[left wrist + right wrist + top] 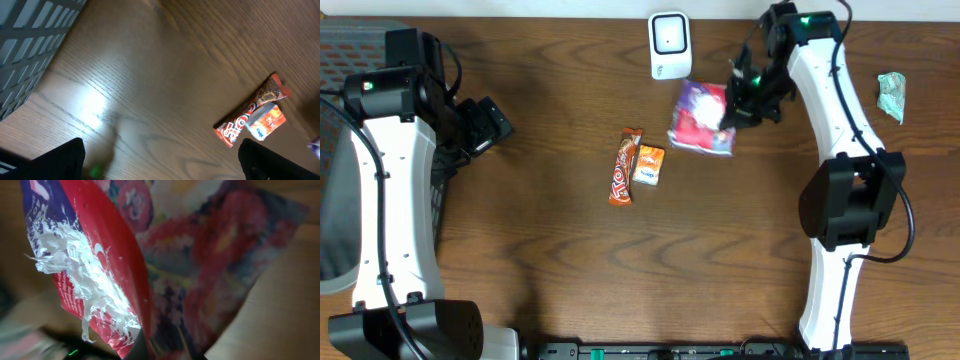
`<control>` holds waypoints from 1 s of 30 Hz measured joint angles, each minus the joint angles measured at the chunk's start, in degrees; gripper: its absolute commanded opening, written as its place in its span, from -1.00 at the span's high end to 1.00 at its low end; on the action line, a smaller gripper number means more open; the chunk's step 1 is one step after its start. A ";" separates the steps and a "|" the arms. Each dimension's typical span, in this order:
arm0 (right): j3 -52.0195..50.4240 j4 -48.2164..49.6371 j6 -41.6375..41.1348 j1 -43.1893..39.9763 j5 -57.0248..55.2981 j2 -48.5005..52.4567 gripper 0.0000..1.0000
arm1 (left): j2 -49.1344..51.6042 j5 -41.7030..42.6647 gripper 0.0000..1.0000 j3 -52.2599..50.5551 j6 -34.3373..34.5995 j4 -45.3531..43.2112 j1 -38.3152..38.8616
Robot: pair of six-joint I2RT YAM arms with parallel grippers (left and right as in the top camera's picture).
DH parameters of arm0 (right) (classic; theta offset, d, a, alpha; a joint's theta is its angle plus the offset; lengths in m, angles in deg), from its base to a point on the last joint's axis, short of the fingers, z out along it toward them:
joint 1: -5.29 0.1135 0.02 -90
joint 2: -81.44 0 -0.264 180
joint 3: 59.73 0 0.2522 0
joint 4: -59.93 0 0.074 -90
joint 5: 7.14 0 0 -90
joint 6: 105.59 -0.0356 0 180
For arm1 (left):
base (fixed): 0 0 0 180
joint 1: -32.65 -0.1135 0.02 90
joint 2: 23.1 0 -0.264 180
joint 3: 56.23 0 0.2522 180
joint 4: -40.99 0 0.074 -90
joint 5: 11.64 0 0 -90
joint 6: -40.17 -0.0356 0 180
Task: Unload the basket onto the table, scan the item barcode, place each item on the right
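Observation:
The purple and red packet of pads is in my right gripper with its flowered side (200, 255) showing and its barcode hidden, so I should lay it down (700, 168) with the barcode side up and grip it again.
My right gripper (740, 105) is shut on a red, purple and white bag of pads, held just below and right of the white barcode scanner (669, 44) at the back of the table. The bag (190, 265) fills the right wrist view, its crinkled sealed edge to the left, and it hides most of the right gripper (160, 352). Far to the left, my left gripper (495, 125) is open over bare wood with nothing in it; in its wrist view that gripper (160, 165) shows only its two dark fingertips (65, 160).
An orange chocolate bar (624, 166) and a small orange packet (649, 165) lie side by side mid-table; both the bar (252, 110) and the packet (266, 121) show in the left wrist view. A crumpled green wrapper (892, 96) sits far right. A grey slatted crate (340, 50) stands at the left edge.

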 measured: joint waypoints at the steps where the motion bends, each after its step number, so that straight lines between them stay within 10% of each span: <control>1: -1.46 0.37 -0.35 0.37 -2.82 0.00 0.97 | 0.00 0.00 -0.96 0.00 0.00 0.02 0.00; 30: -6.71 -0.68 -11.41 12.48 -56.57 -0.20 0.97 | 0.00 0.00 -0.96 0.00 0.00 0.00 0.00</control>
